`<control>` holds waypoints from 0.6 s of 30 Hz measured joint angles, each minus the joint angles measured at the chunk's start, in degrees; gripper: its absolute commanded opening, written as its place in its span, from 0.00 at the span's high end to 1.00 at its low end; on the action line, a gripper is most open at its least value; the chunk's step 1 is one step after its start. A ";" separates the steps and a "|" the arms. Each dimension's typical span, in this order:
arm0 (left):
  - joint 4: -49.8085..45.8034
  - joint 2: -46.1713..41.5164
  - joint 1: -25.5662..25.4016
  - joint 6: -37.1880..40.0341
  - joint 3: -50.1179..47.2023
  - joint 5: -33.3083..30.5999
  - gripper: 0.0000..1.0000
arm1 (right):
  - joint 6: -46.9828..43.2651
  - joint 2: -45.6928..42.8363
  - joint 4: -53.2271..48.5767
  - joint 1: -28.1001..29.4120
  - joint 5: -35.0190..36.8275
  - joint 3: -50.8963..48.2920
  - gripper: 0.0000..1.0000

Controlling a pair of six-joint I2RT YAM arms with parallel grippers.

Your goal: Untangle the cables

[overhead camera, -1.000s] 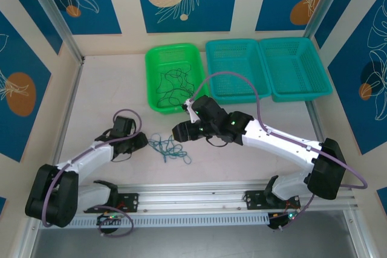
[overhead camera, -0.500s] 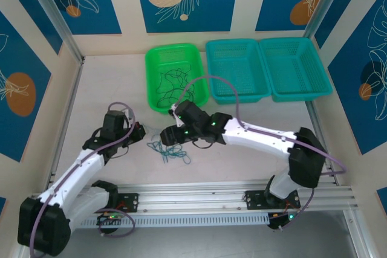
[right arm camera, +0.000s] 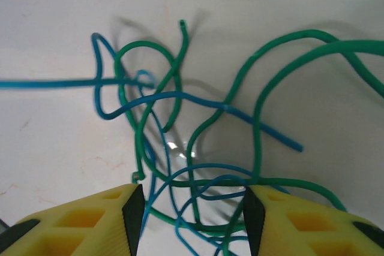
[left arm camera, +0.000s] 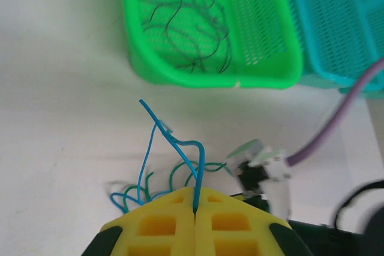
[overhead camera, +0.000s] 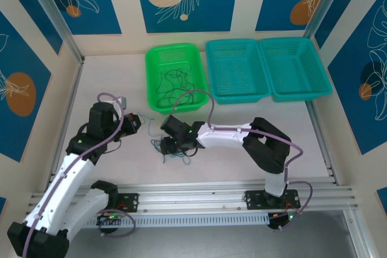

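Note:
I should clamp the tangle [right arm camera: 201, 193] with my right gripper while my left gripper pulls away, because the blue cable in my left gripper runs through the loose pieces of green cable.
A small tangle of blue and teal-green cables [overhead camera: 175, 151] lies on the table near the front. My left gripper [overhead camera: 136, 121] is to its left, shut on one blue cable [left arm camera: 174, 142] that rises from between the yellow pads [left arm camera: 195, 208] and runs down to the tangle. My right gripper [overhead camera: 168, 144] is low over the tangle. In the right wrist view its jaws [right arm camera: 193, 220] stand open with several green strands [right arm camera: 258, 118] and blue strands [right arm camera: 198, 100] between the black pads [right arm camera: 133, 217]. Thin black cables [overhead camera: 174, 86] lie in the green basket [overhead camera: 149, 83].
Two teal baskets [overhead camera: 237, 41] [overhead camera: 290, 39] stand side by side at the back right of the green one. In the left wrist view the green basket [left arm camera: 210, 73] is ahead, with the right arm's wrist [left arm camera: 261, 169] close on the right. Walls enclose the table.
The left gripper has shut on the blue cable and drawn back to the left and up. The right arm has swung left and come down onto the tangle.

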 measured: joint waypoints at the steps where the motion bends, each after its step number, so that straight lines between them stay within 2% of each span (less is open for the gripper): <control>1: -0.83 -0.63 0.00 0.39 1.60 -0.57 1.00 | 0.44 -0.26 0.50 -0.28 0.00 -1.05 0.51; 5: -2.32 -1.75 0.00 1.38 6.45 -2.51 1.00 | 1.73 -3.10 0.76 -1.40 0.02 -6.32 0.51; 11: -2.62 -1.84 0.00 1.20 7.89 -2.75 1.00 | 1.46 -11.85 0.90 -2.03 2.03 -11.13 0.51; 18: -4.50 0.81 0.00 2.12 15.74 -7.37 1.00 | 2.01 -12.41 3.41 -3.58 6.43 -17.49 0.58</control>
